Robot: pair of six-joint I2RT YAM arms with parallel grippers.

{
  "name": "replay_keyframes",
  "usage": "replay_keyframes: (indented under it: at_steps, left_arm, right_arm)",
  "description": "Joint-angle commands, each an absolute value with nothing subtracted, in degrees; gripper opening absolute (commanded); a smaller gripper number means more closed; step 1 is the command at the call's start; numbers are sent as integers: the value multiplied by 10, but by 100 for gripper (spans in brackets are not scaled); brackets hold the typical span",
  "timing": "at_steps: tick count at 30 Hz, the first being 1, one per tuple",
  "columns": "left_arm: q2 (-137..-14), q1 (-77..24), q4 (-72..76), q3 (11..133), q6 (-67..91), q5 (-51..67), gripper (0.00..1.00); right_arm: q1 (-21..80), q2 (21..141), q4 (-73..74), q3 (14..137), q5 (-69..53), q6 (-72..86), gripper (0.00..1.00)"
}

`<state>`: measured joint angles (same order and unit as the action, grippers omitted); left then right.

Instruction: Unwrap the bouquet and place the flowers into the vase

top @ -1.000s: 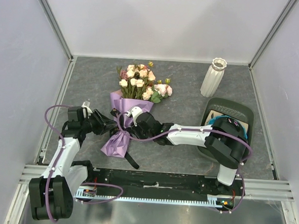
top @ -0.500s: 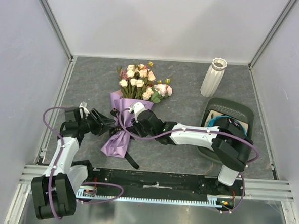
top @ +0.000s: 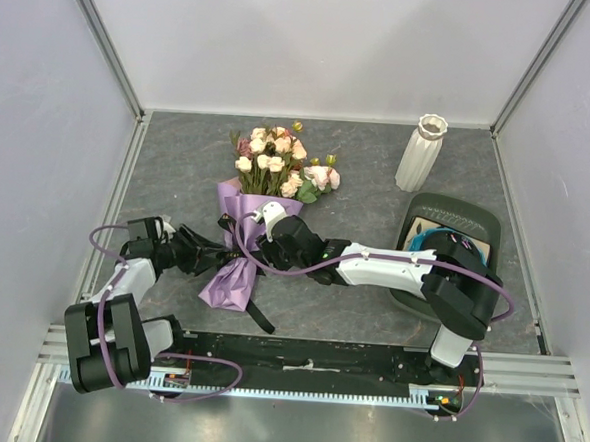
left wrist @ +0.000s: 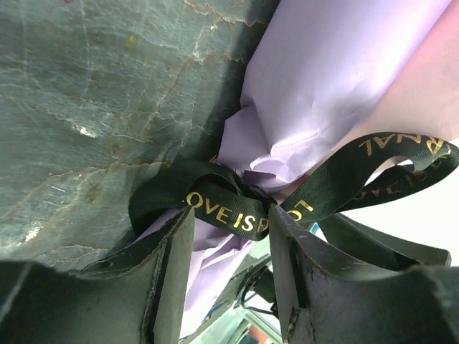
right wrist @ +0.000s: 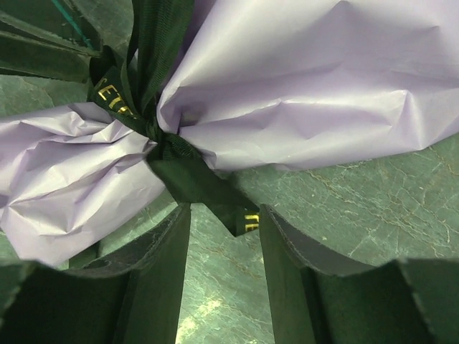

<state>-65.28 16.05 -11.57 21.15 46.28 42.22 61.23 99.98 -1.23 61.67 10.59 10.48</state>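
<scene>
My left gripper should take hold of the ribbon loop (left wrist: 209, 203) and lift it, because the black ribbon's knot (right wrist: 163, 134) pinches the lilac paper and the ribbon loop lies across it from my right gripper.
The bouquet (top: 259, 211) lies on the grey table, its lilac paper cone pinched by a black ribbon (top: 235, 247). Its flowers (top: 278, 163) point to the back. The white ribbed vase (top: 420, 153) stands upright at the back right. My left gripper (top: 211, 255) comes at the ribbon knot from the left. It is open, and a gold-lettered ribbon loop (left wrist: 224, 207) runs across its tips (left wrist: 231, 223). My right gripper (top: 261, 241) sits at the knot from the right, open, and a ribbon tail (right wrist: 215, 195) ends between its fingertips (right wrist: 224, 215). Lilac paper (right wrist: 308, 93) fills the view above.
A dark green tray (top: 456, 213) holding a blue dish lies at the right, under the right arm's elbow. A loose ribbon tail (top: 260, 315) trails toward the near rail (top: 307, 357). White walls close in the table on three sides.
My left arm has dropped lower, its gripper still at the ribbon knot. The right gripper has stayed at the knot with its jaws wider. The bouquet has not moved.
</scene>
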Motion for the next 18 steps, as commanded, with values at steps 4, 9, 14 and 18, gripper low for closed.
replay_keyframes:
  at_steps: [4, 9, 14, 18]
  left_arm:
    - [-633, 161, -109, 213, 446, 344, 59]
    - [-600, 132, -130, 211, 447, 266, 72]
    - [-625, 110, -116, 207, 446, 250, 65]
    - [-635, 96, -98, 192, 459, 244, 54]
  right_arm:
    - [613, 974, -32, 621, 90, 117, 51]
    - [613, 976, -36, 621, 96, 114, 52]
    - [613, 983, -43, 623, 90, 114, 52]
    - [613, 983, -45, 620, 90, 116, 52]
